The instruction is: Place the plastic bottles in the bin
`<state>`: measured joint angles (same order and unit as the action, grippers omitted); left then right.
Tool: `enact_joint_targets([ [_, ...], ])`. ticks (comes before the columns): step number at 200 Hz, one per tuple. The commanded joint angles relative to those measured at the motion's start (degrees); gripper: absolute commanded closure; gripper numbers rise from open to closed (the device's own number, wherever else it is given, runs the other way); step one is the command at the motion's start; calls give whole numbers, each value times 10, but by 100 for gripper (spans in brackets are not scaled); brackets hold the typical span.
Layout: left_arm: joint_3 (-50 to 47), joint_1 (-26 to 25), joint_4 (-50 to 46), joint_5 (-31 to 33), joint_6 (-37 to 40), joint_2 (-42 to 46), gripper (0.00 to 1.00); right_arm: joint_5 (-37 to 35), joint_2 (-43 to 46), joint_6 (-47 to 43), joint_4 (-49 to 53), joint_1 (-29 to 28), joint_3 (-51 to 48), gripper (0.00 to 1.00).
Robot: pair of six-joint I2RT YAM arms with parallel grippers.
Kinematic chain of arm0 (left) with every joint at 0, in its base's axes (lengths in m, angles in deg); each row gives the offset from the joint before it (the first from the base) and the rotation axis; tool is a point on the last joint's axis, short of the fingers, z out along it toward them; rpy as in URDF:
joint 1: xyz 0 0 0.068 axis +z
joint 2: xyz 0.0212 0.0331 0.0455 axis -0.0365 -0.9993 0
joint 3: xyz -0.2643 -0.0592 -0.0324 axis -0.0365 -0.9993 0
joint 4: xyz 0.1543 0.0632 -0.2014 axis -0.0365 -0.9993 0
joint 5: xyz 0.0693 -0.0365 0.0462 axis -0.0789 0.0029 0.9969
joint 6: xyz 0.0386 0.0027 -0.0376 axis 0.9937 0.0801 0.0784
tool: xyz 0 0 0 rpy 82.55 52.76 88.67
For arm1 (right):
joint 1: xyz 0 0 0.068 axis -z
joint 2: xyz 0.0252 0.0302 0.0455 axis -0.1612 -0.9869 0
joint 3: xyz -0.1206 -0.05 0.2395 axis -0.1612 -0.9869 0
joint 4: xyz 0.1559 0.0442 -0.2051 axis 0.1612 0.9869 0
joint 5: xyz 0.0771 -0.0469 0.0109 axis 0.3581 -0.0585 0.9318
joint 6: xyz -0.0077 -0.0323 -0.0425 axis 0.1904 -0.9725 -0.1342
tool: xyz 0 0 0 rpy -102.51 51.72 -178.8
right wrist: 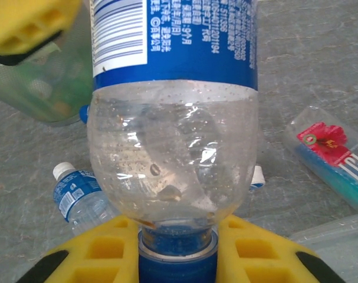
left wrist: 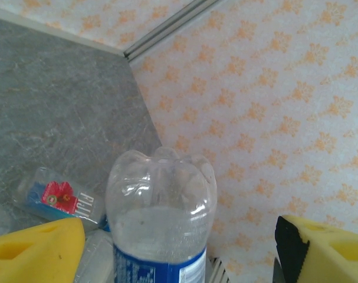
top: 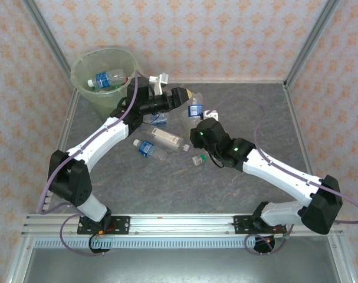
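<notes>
My right gripper is holding the bottle's blue cap (right wrist: 177,262) far from the bin. Next, my left gripper closes on the body (top: 195,109) of the bottle before my right gripper opens.
A clear plastic bottle with a blue label (top: 195,109) is held off the table between both arms. My right gripper (right wrist: 177,253) is shut on its blue cap and neck. My left gripper (left wrist: 179,253) stands open around the bottle's body (left wrist: 161,212): one yellow finger (left wrist: 37,247) is close beside it, and a gap shows before the other finger (left wrist: 323,250). The pale-green bin (top: 102,71) stands at the far left corner with a blue-labelled bottle (top: 108,79) inside. More bottles lie on the table: a blue-labelled one (top: 150,149) and a square one with a red flower (top: 167,139).
A small capped bottle (top: 199,159) lies near the right arm's wrist. The square flower-label bottle (right wrist: 332,147) and a blue-capped bottle (right wrist: 78,197) lie below the held one. The bin's wall (right wrist: 43,88) is close by. Patterned walls and metal posts enclose the grey table (top: 167,188).
</notes>
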<state>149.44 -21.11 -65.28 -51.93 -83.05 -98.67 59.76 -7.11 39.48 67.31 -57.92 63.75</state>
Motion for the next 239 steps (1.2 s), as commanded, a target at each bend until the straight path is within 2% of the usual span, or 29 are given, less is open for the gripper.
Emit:
enact_joint_targets([
  [1,10,-10,25,-27,-4,-15,15,-7,-7,-16,-11,-8,25,73],
  [73,29,-39,9,-28,5,-52,16,-5,-7,-15,-12,-17,33,73],
  [102,34,-41,8,-24,5,-53,25,-10,-3,-12,-10,-19,28,73],
  [117,35,-41,6,-17,6,-48,35,-15,3,-11,-10,-19,21,73],
  [140,36,-41,2,-8,6,-42,43,-16,8,-6,-10,-19,14,72],
  [160,43,-41,-6,-4,8,-39,44,-23,16,3,-11,-19,7,60],
  [185,61,-39,-32,11,22,-35,44,-34,31,12,-12,-19,-3,38],
  [203,73,-32,-46,21,25,-32,45,-45,42,14,-14,-18,-10,29],
  [215,81,-25,-54,27,26,-29,46,-53,42,14,-17,-19,-14,17],
  [221,85,-20,-59,29,28,-27,46,-57,42,15,-18,-18,-16,14],
  [232,95,-9,-70,35,30,-22,46,-65,60,13,-21,-19,-18,1],
  [239,102,-1,-77,39,32,-19,46,-67,63,11,-24,-19,-19,0],
])
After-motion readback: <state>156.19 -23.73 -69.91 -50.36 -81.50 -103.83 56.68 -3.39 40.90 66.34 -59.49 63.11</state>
